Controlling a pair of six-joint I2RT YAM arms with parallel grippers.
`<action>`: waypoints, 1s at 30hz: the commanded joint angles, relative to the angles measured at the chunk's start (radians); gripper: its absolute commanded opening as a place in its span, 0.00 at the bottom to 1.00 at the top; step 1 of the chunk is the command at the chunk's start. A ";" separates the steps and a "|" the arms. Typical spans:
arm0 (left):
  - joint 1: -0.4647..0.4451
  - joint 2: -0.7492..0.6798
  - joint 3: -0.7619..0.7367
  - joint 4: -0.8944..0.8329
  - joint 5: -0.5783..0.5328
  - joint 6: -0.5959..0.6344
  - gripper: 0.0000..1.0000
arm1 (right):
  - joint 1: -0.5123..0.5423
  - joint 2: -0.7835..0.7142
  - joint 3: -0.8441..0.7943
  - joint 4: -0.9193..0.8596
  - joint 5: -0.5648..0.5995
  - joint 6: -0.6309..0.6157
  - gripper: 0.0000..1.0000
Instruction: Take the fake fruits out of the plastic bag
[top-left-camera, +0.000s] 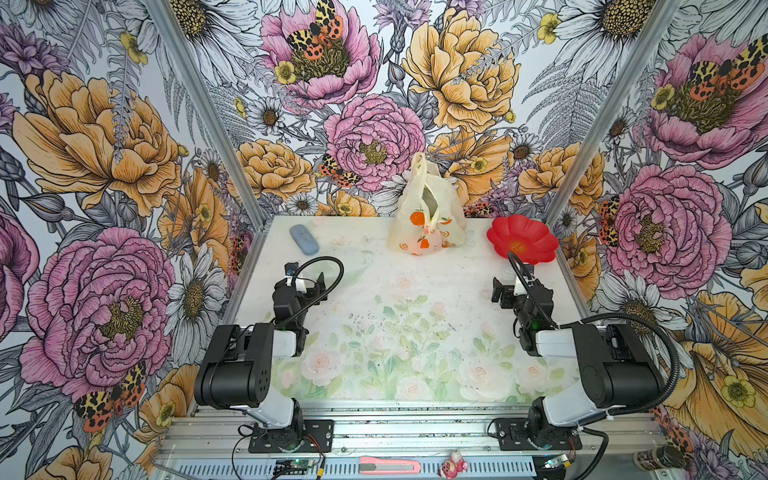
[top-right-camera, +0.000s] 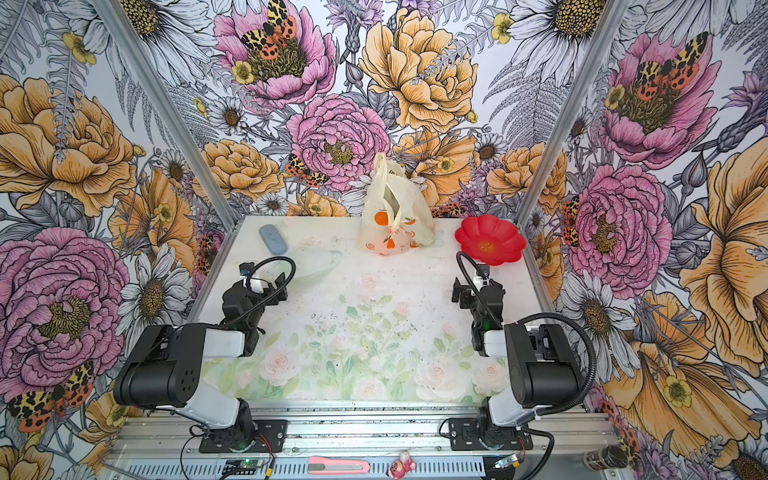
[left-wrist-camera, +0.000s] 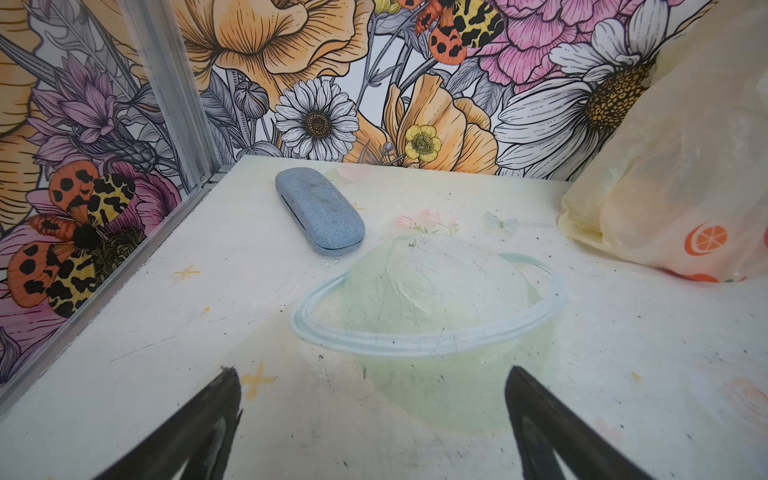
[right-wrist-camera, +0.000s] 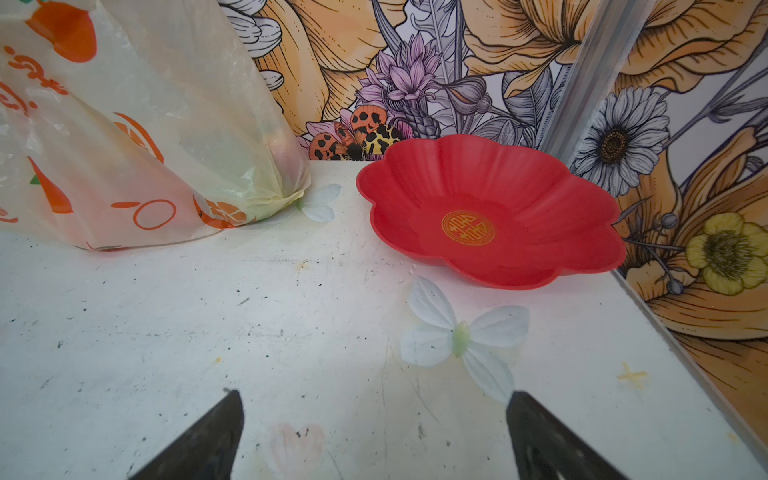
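The plastic bag stands far back and its opening (top-left-camera: 430, 200) is narrow, so next my right gripper pulls its near edge (top-left-camera: 437, 214) forward before my left gripper opens the bag.
The plastic bag (top-left-camera: 428, 216) (top-right-camera: 395, 216) stands upright at the back middle of the table, handles up, pale yellow with printed oranges. It also shows in the left wrist view (left-wrist-camera: 685, 166) and the right wrist view (right-wrist-camera: 124, 137). The fake fruits are hidden inside it; only faint pink and green shapes show through its wall (right-wrist-camera: 276, 145). My left gripper (top-left-camera: 306, 277) (top-right-camera: 266, 282) (left-wrist-camera: 372, 370) hovers open at the left, well short of the bag. My right gripper (top-left-camera: 517, 286) (top-right-camera: 477, 286) (right-wrist-camera: 375, 392) is open at the right, nothing between its fingers.
A red flower-shaped plate (top-left-camera: 523, 239) (top-right-camera: 490, 239) (right-wrist-camera: 490, 208) lies empty at the back right, beside the bag. A blue-grey glasses case (top-left-camera: 304, 239) (left-wrist-camera: 320, 210) lies at the back left. A pink box cutter (top-left-camera: 388, 465) and a small pink figure (top-left-camera: 453, 463) rest on the front rail.
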 joint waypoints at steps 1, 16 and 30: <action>0.007 -0.002 -0.001 0.012 0.022 0.013 0.99 | -0.005 0.003 0.021 0.009 -0.014 -0.009 0.99; -0.144 -0.340 0.033 -0.291 -0.133 0.082 0.99 | 0.028 -0.342 -0.049 -0.126 0.018 -0.006 0.99; -0.181 -0.770 0.312 -1.122 -0.298 -0.682 0.99 | -0.009 -0.596 0.366 -0.918 0.172 0.394 1.00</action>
